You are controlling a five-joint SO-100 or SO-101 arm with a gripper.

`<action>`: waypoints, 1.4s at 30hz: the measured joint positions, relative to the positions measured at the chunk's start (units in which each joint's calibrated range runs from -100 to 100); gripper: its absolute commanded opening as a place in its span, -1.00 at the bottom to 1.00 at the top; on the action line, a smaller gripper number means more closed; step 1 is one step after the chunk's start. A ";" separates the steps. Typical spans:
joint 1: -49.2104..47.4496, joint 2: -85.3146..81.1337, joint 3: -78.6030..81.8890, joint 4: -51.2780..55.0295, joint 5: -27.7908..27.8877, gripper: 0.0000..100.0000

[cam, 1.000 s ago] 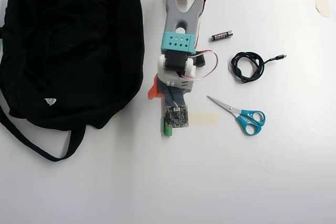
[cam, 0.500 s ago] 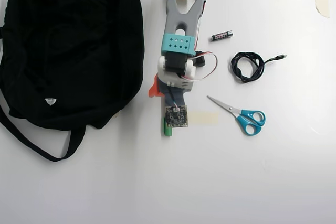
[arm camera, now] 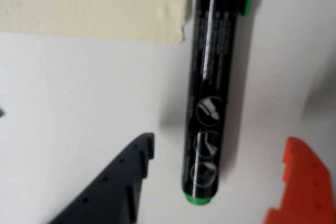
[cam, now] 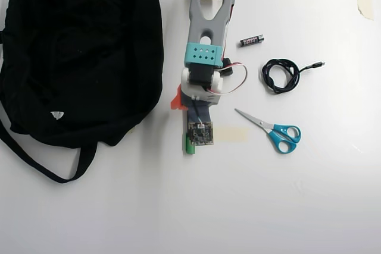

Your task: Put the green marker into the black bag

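The green marker (arm camera: pixel 210 87) will come loose and leave the tape flat when I lift it, because the beige tape's end (arm camera: pixel 182 17) stops before it reaches the marker's body.
The green marker (arm camera: pixel 206 93) lies on the white table, black barrel with white print, green cap at the top edge of the wrist view and green end toward me. My gripper (arm camera: pixel 220 141) is open and low over it, dark finger (arm camera: pixel 118 182) on one side and orange finger (arm camera: pixel 304 182) on the other, neither touching it. In the overhead view only the marker's green cap (cam: pixel 188 145) shows below the arm; the gripper (cam: pixel 190 116) sits just right of the black bag (cam: pixel 77 46), which lies flat at the left with a white tag.
A strip of beige tape (arm camera: pixel 94 3) lies beside the marker's cap and also shows in the overhead view (cam: pixel 229 134). Blue-handled scissors (cam: pixel 274 130), a coiled black cable (cam: pixel 280 75) and a small battery (cam: pixel 252 40) lie to the right of the arm.
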 measured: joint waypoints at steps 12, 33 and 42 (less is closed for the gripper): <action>-0.51 0.00 0.00 0.00 -0.29 -0.36; -0.37 2.99 -1.65 0.00 -1.37 -0.37; -0.37 3.07 -1.65 0.00 -1.37 -0.38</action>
